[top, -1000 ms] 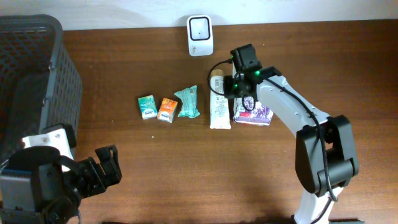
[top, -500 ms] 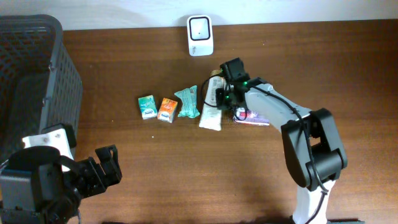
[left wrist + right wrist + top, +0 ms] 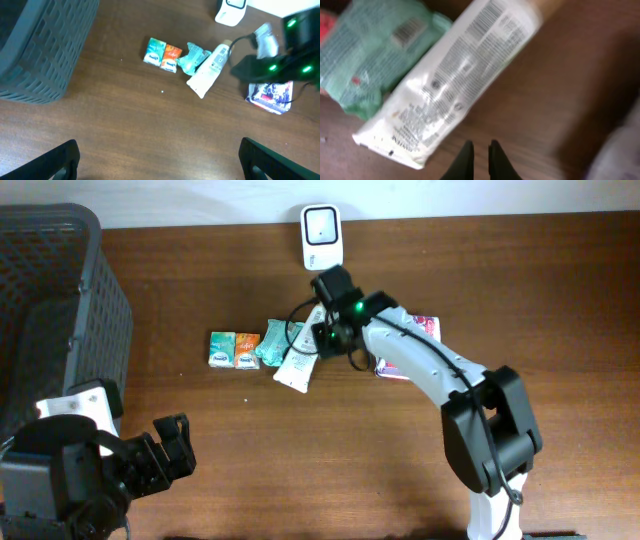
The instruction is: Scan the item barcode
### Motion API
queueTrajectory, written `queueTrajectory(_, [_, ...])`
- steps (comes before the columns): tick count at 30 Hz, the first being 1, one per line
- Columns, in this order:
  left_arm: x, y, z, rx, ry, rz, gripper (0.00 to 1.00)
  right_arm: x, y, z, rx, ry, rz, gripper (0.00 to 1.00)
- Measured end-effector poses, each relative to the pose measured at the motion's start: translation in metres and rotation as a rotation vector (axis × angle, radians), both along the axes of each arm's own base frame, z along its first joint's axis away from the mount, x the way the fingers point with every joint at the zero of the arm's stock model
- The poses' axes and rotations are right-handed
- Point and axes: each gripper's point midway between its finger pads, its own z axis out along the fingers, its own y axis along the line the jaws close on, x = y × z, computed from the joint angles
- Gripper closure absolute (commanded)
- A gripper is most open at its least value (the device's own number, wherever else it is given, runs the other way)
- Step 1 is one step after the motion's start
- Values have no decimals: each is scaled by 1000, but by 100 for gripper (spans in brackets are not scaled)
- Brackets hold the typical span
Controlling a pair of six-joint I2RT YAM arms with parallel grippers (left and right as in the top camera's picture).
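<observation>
The tube is at a slant with its cap end (image 3: 227, 43) away from the teal packet. My right gripper should gently push the tube straight first and then move back to pick up the purple-print packet (image 3: 270, 97).
A white tube (image 3: 298, 360) lies tilted on the wooden table, its printed barcode face up (image 3: 492, 17) in the right wrist view. My right gripper (image 3: 324, 340) is low beside the tube's right edge, its fingertips (image 3: 466, 152) shut with nothing between them. A teal packet (image 3: 272, 347) touches the tube's left side, its barcode patch showing (image 3: 407, 30). The white scanner (image 3: 322, 237) stands at the table's far edge. My left gripper (image 3: 170, 445) hovers open near the front left, its fingers (image 3: 60, 160) wide apart and empty.
An orange small pack (image 3: 246, 350) and a green-white one (image 3: 221, 348) lie in a row left of the teal packet. A purple-print packet (image 3: 420, 330) lies under the right arm. A dark mesh basket (image 3: 50, 300) fills the left side.
My right arm has swept left, pushing the tube askew and shoving the teal packet and two small packs leftward. The left arm has not moved.
</observation>
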Motion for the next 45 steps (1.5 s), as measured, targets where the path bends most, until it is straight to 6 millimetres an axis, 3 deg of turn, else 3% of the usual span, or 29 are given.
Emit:
queueTrajectory(4, [0,0,0,0,1,0,1,31,-31,36,-6,-51,-86,91])
queueTrajectory(8, [-5,1,-4,3,26,0,1,42,-57,33,-13,-43,-162,91])
queueTrajectory(10, [-6,1,-5,4,32,0,1,46,-59,13,-17,-10,-194,91])
queueTrajectory(12, [-6,1,-6,4,33,0,1,50,-49,-22,13,40,-193,91])
queueTrajectory(15, [-6,1,-6,4,34,0,1,51,-30,-47,97,84,-162,91])
queueTrajectory(19, [-6,1,-6,4,34,0,1,52,8,-40,244,79,-63,91])
queueTrajectory(23, [-6,1,-6,4,34,0,1,31,46,-35,300,101,66,88])
queueTrajectory(26, [-6,1,-6,4,34,0,1,20,51,-35,304,134,90,82])
queueTrajectory(28, [-6,1,-6,4,34,0,1,18,44,-24,300,136,81,71])
queueTrajectory(30, [-6,1,-6,4,35,0,1,19,32,-6,286,119,61,53])
queueTrajectory(32, [-6,1,-6,5,36,0,1,26,0,38,220,38,3,20])
queueTrajectory(34, [-6,1,-6,4,35,0,1,29,-32,68,159,-19,-61,4])
queueTrajectory(38, [-6,1,-6,4,35,0,1,32,-105,103,91,-65,-213,1])
queueTrajectory(39, [-6,1,-6,5,34,0,1,34,-118,105,85,-71,-242,1])
queueTrajectory(40, [-6,1,-6,4,34,0,1,35,-144,105,67,-60,-297,1])
queueTrajectory(42, [-6,1,-6,4,34,0,1,35,-167,103,55,-43,-348,1])
queueTrajectory(45, [-6,1,-6,4,34,0,1,39,-220,102,47,-41,-463,1])
